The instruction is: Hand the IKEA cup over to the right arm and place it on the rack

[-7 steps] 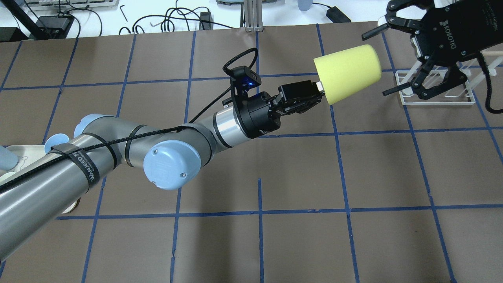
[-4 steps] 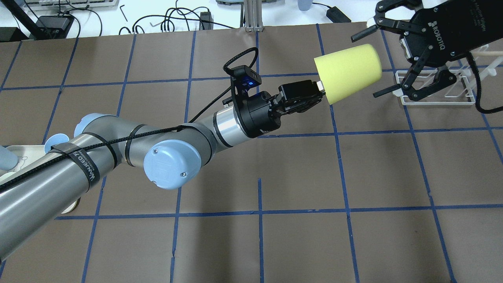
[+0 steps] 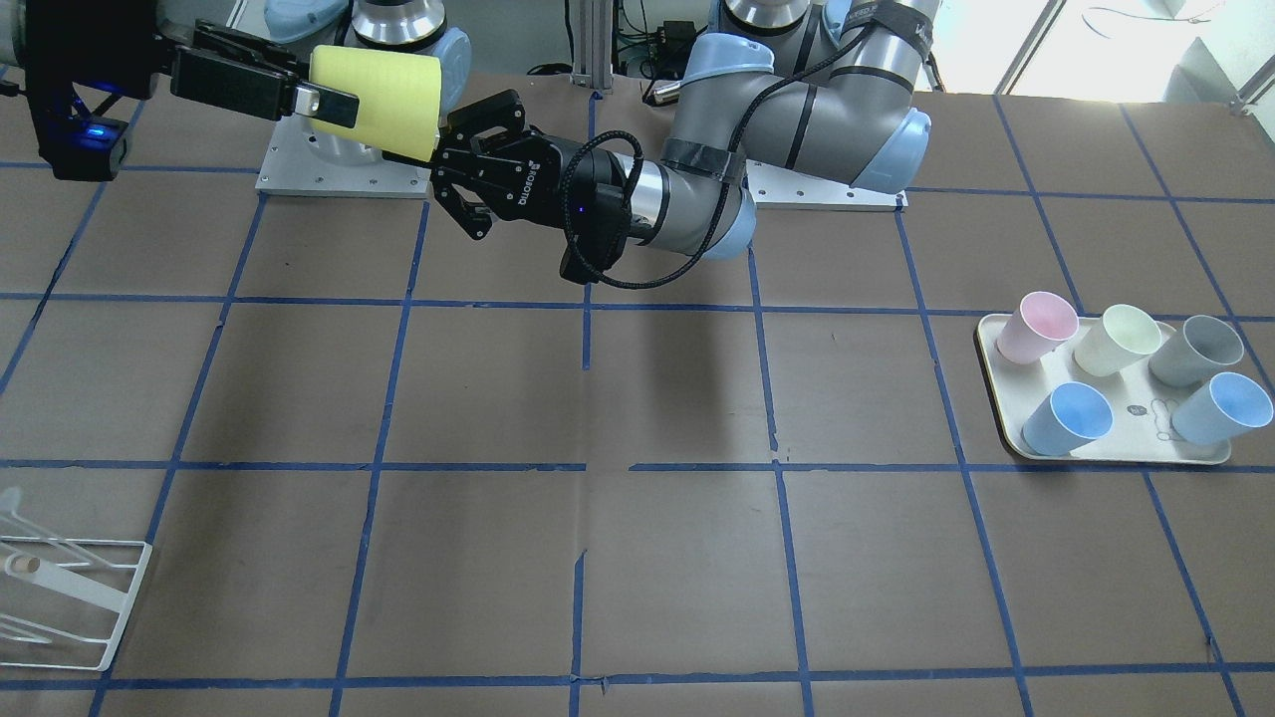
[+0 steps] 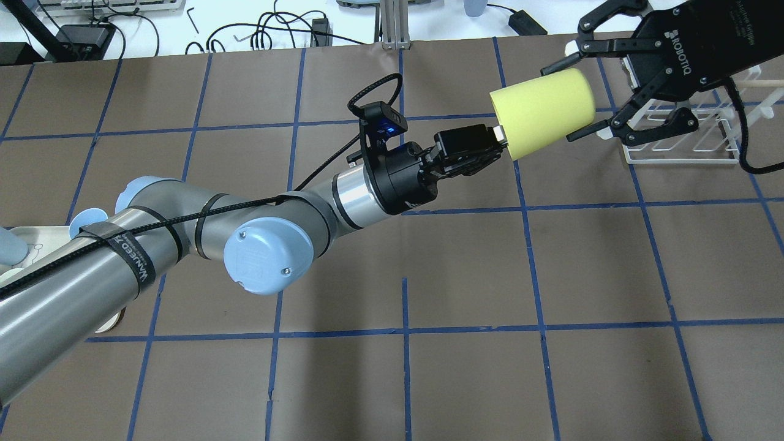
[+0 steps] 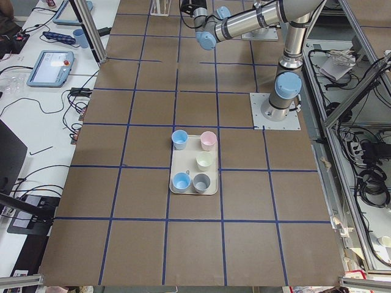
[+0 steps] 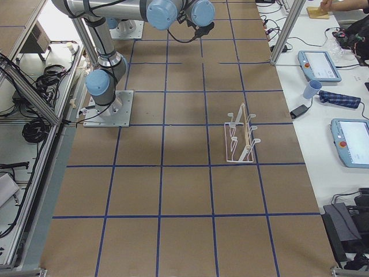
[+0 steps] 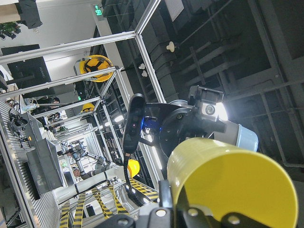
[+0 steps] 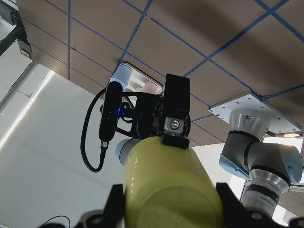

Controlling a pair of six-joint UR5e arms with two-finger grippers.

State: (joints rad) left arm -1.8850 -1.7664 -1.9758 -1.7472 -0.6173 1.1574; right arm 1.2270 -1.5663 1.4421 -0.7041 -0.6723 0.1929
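Observation:
I am about to push the yellow cup onto the white wire rack [image 3: 70,584], which rests on a thin open frame [image 3: 127,604], so the rack will slide a bit.
The bright yellow IKEA cup [image 4: 542,113] is held sideways in the air above the table. My left gripper [image 4: 497,139], on the arm with the looped black cable, is shut on the cup's wide rim. My right gripper [image 4: 556,103] is open, with one finger on each side of the cup's narrow base end. Whether they touch it I cannot tell. In the front view, one right finger [image 3: 324,103] lies across the cup [image 3: 383,95]. The right wrist view shows the cup [image 8: 166,190] between its fingers. The white wire rack [image 4: 674,147] stands on the table well away from the right gripper.
A cream tray [image 3: 1106,450] with several pastel cups sits at the table's left end, and also shows in the left side view [image 5: 183,189]. The rack [image 6: 242,138] stands alone near the far right. Cables and tablets lie beyond the table's far edge.
My right gripper has moved toward the cup, and its open fingers now straddle the cup's base end. The left arm and the cup have not moved.

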